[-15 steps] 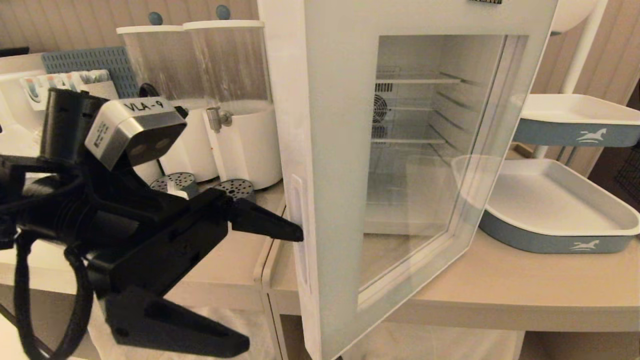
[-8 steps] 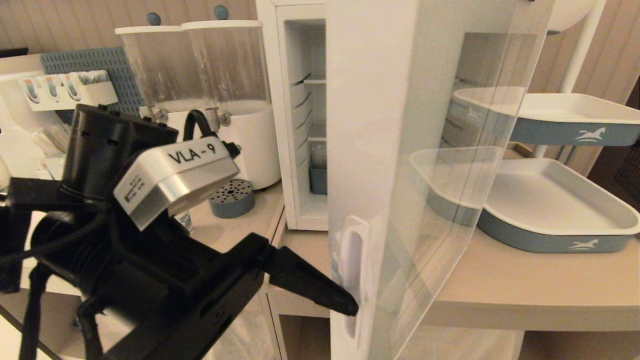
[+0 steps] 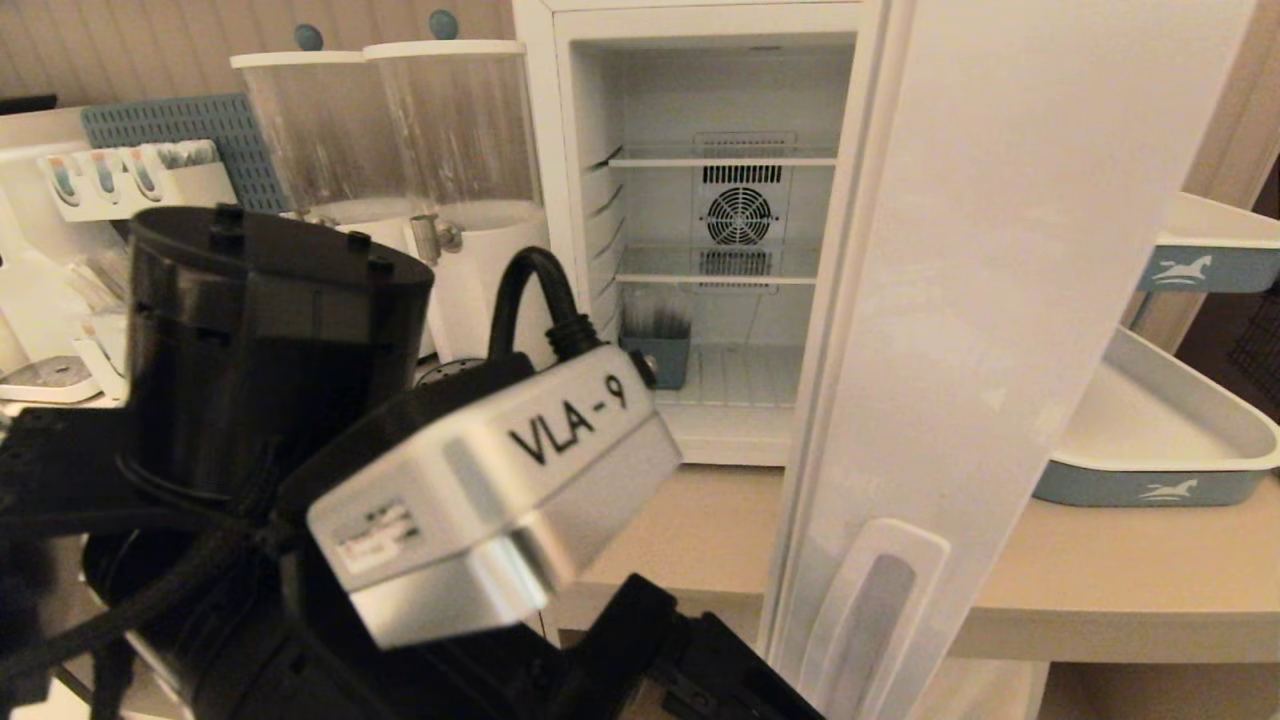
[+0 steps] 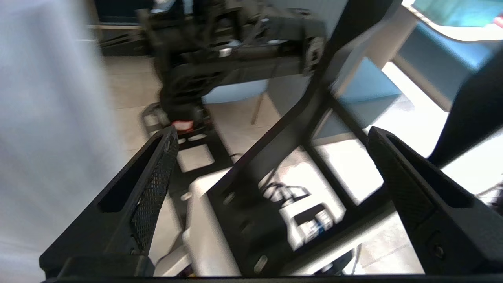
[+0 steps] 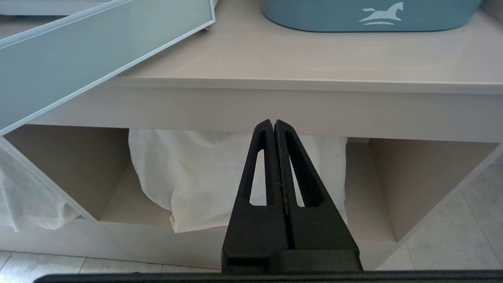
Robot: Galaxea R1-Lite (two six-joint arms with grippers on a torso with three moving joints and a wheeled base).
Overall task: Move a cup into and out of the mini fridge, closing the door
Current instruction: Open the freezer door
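Note:
The door is only partly open and hides the fridge's shelf ends (image 3: 837, 216), so my left gripper should move back, reach the door's inner edge (image 3: 786, 540) and push the door open wider.
The mini fridge (image 3: 560, 200) stands on the counter with its inside showing: clear shelves and a small fan (image 3: 738, 215). The door (image 3: 1000, 300) is swung wide to the right, its long recess (image 3: 870, 610) near the lower edge of the head view. My left arm (image 3: 490, 500) fills the foreground just left of the door, with its fingertips below the picture. In the left wrist view the left gripper (image 4: 273, 133) is open and empty, the door (image 4: 47, 118) close beside one finger. My right gripper (image 5: 273, 122) is shut, parked below the counter edge. The cup is out of view.
Two clear drink dispensers (image 3: 440, 130) stand left of the fridge. A small grey-blue holder (image 3: 655, 350) sits on the fridge floor. Blue-and-white trays (image 3: 1150, 440) lie right of the door. White cloth (image 5: 196, 177) hangs in the cubby under the counter (image 5: 314, 63).
The door has swung from partly open to wide open. My left arm has moved with it, toward the camera and to the right, its fingertip by the recess dropping out of the head view.

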